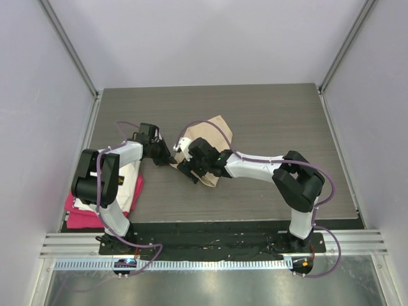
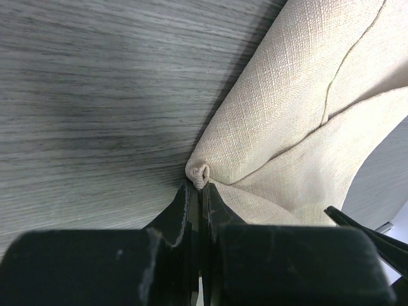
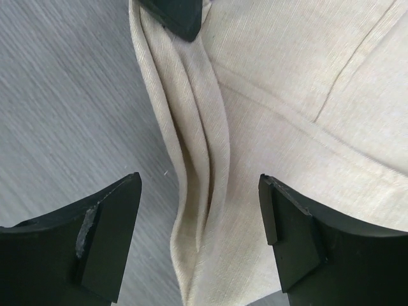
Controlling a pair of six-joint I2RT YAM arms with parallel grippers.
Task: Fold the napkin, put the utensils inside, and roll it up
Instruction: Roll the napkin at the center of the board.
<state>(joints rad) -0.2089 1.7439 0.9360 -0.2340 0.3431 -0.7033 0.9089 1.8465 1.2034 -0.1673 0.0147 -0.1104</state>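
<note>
The robot's left gripper has hold of just the bunched tip of the napkin's corner (image 2: 200, 173), so the right gripper should hold the pleated edge (image 3: 201, 150) while the left gripper takes more cloth.
The beige napkin (image 1: 215, 132) lies crumpled and partly folded in the middle of the table. My left gripper (image 1: 168, 153) is shut on the napkin's left corner (image 2: 198, 173), pinching a small bunched tip close to the table. My right gripper (image 1: 190, 164) is open and hovers just above the napkin's pleated front edge (image 3: 201, 146), with its fingers (image 3: 108, 223) on either side and not touching the cloth. The napkin fills the right of the left wrist view (image 2: 299, 115). The left gripper's tip (image 3: 178, 16) shows at the top of the right wrist view. The spoon is out of view.
A pink-red cloth (image 1: 80, 215) and a white cloth (image 1: 129, 182) are stacked at the table's left edge, under the left arm. Grey wood-grain tabletop (image 1: 287, 121) surrounds the napkin. Walls enclose the table on three sides.
</note>
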